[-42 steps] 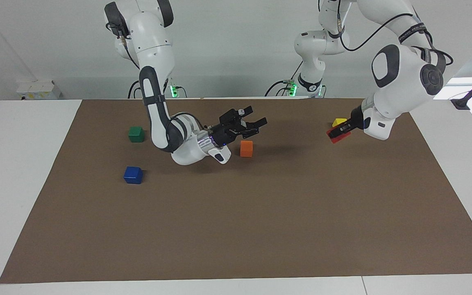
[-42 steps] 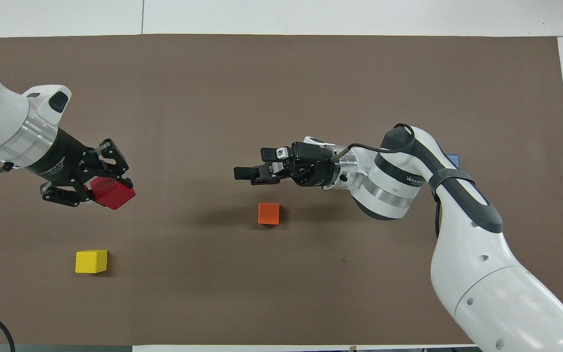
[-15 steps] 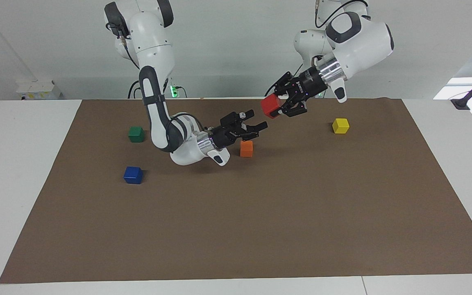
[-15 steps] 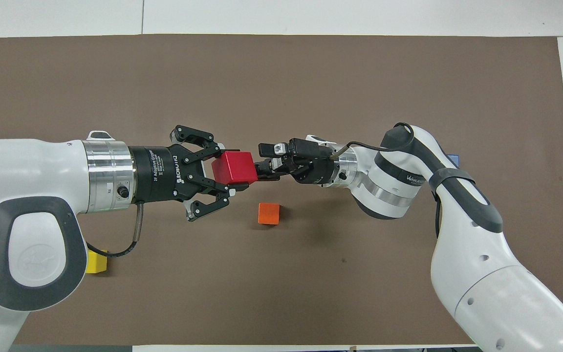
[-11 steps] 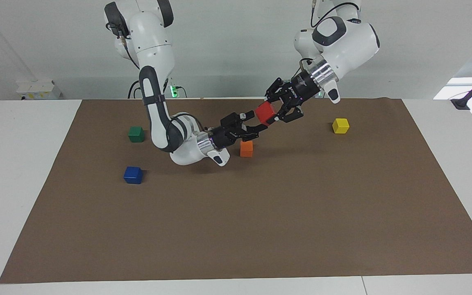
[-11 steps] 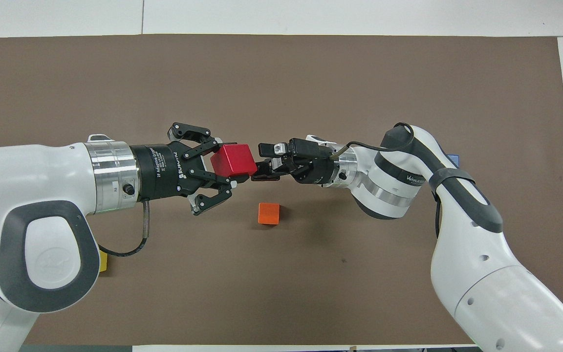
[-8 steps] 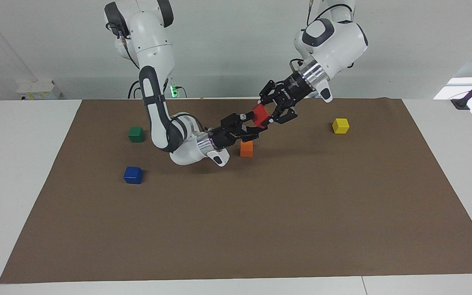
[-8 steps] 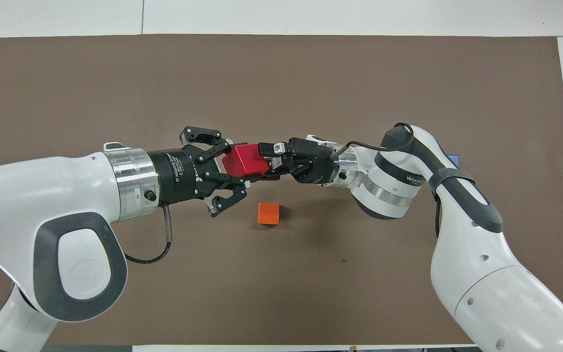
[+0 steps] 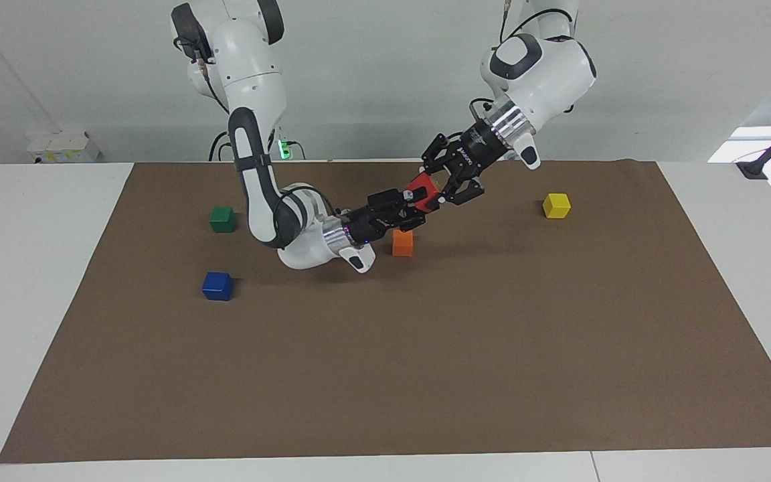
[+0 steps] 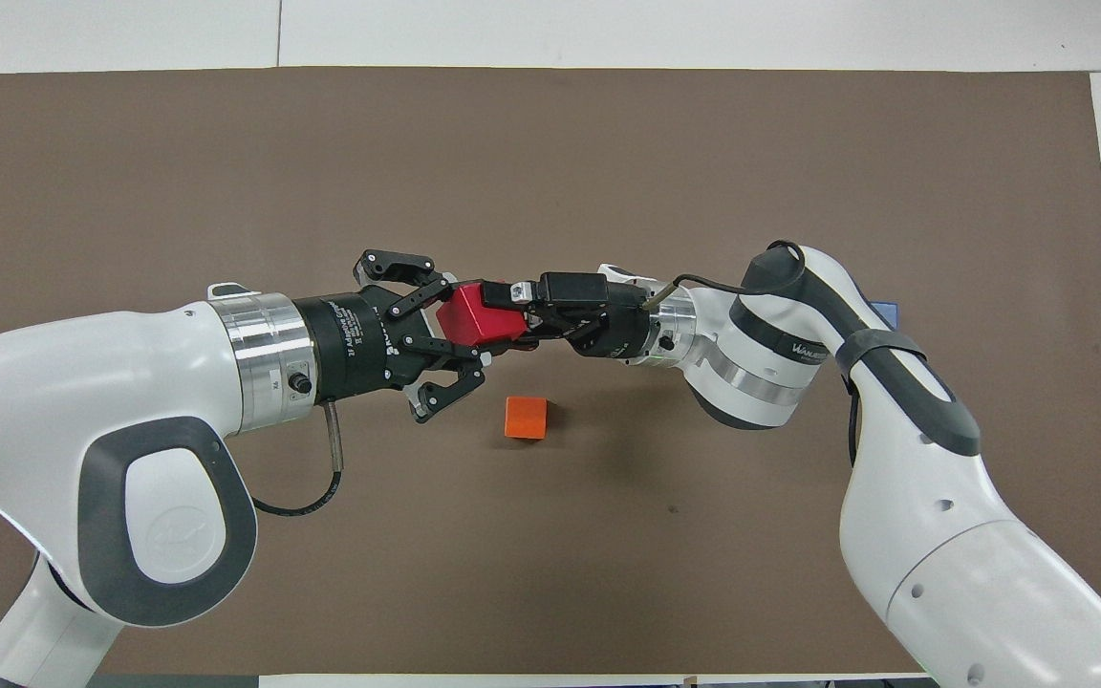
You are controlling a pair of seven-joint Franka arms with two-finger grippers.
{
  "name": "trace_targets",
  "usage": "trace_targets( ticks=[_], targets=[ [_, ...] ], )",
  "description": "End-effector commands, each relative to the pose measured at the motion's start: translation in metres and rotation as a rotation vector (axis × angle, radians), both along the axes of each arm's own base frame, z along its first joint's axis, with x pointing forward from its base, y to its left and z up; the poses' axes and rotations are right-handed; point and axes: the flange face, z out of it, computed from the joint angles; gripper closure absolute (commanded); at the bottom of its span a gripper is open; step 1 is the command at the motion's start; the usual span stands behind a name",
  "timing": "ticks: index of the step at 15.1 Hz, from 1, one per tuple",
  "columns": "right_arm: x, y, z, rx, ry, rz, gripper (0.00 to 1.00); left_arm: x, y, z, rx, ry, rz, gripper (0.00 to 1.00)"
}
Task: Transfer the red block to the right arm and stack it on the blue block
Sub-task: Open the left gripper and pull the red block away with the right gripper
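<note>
The red block [image 10: 478,317] is surrounded by both my grippers, so my left gripper should move back out of the way before my right gripper takes the red block to the blue block [image 9: 217,286].
The red block [image 9: 423,189] is held in the air over the middle of the mat, just above the orange block [image 9: 402,242]. My left gripper [image 9: 434,189] is shut on the red block [image 10: 477,315] and reaches in from the left arm's end. My right gripper [image 9: 413,205] meets it head-on, closed on the block, with one finger on either side. In the overhead view my left gripper [image 10: 472,323] and right gripper [image 10: 501,317] face each other across the block. The blue block [image 9: 217,286] sits on the mat toward the right arm's end. In the overhead view the right arm hides nearly all of it.
A green block [image 9: 223,219] sits nearer to the robots than the blue block. A yellow block [image 9: 556,205] lies toward the left arm's end. The orange block [image 10: 525,418] lies on the brown mat [image 9: 425,368] under the two grippers.
My left gripper carried the red block from beside the yellow block to the middle of the mat. My right gripper stayed almost still as the block came between its fingers.
</note>
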Motion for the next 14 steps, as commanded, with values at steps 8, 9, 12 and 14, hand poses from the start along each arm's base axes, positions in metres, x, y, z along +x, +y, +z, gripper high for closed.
trace_targets(
  ticks=[8,9,12,14],
  targets=[
    [0.013,-0.022,0.048,-0.161,0.063,0.025,1.0,0.014,0.042,0.014,-0.014,-0.018,0.077,0.0],
    [0.019,-0.037,0.06,-0.227,0.08,0.037,1.0,0.015,0.055,0.023,-0.008,-0.024,0.073,0.0],
    [0.028,-0.078,0.108,-0.371,0.122,0.074,1.0,0.025,0.08,0.033,0.158,-0.131,-0.045,0.0],
    [0.037,-0.114,0.149,-0.541,0.152,0.099,1.0,0.032,0.1,0.031,0.293,-0.233,-0.145,0.0]
  ],
)
